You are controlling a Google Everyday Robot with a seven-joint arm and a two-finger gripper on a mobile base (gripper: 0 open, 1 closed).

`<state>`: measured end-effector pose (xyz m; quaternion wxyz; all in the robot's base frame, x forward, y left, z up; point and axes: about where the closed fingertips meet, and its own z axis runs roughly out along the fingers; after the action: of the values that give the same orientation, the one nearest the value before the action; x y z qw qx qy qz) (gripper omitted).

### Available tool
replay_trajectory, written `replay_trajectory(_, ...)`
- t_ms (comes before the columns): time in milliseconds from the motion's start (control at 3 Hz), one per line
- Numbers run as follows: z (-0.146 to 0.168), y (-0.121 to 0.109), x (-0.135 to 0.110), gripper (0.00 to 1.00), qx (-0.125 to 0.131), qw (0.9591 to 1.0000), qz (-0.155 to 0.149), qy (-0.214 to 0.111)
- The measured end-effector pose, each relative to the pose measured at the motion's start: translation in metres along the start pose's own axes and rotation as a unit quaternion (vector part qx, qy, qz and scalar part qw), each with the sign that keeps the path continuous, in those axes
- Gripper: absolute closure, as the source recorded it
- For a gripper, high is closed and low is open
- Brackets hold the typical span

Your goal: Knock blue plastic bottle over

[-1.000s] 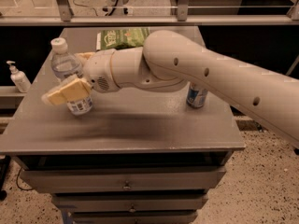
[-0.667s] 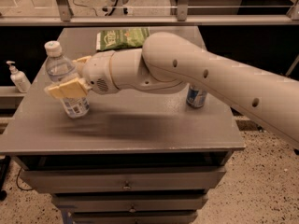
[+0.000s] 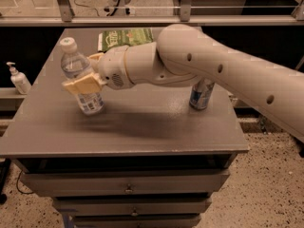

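Note:
Next, my gripper lifts the blue plastic bottle clear, turns it level and lays it on the grey tabletop (image 3: 128,102), because the bottle it holds is nearly upright on its base (image 3: 91,109).
The blue plastic bottle (image 3: 73,63), clear with a white cap and a blue-and-white label, is over the left of the grey table top (image 3: 142,127). It leans with its cap to the left, its base held just above the table. My gripper (image 3: 84,82) is right against the bottle's middle, its cream front part across the bottle just above the label. My white arm (image 3: 204,65) reaches in from the right across the table.
A blue-and-silver can (image 3: 201,95) stands at the right of the table, partly behind my arm. A green packet (image 3: 124,38) lies at the back. A small white pump bottle (image 3: 19,79) stands on a lower surface at the left. Drawers are below the table's front edge.
The gripper and the bottle have shifted a little to the right together. The bottle still leans with its cap to the left. The can has not moved.

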<state>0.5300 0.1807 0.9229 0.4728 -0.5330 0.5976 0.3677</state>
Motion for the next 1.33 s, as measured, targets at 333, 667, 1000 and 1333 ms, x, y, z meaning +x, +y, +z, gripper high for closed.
replay_trajectory(333, -0.016, -0.026, -0.005, 1.0, -0.007, 0.9989, -0.031, 0.036)
replay_trajectory(667, -0.025, -0.056, -0.015, 1.0, -0.025, 0.9907, -0.094, 0.095)
replay_trajectory(1000, -0.026, -0.074, -0.022, 1.0, -0.058, 0.9651, -0.189, 0.172)
replay_trajectory(1333, -0.024, -0.063, -0.008, 1.0, -0.118, 0.9173, -0.276, 0.261)
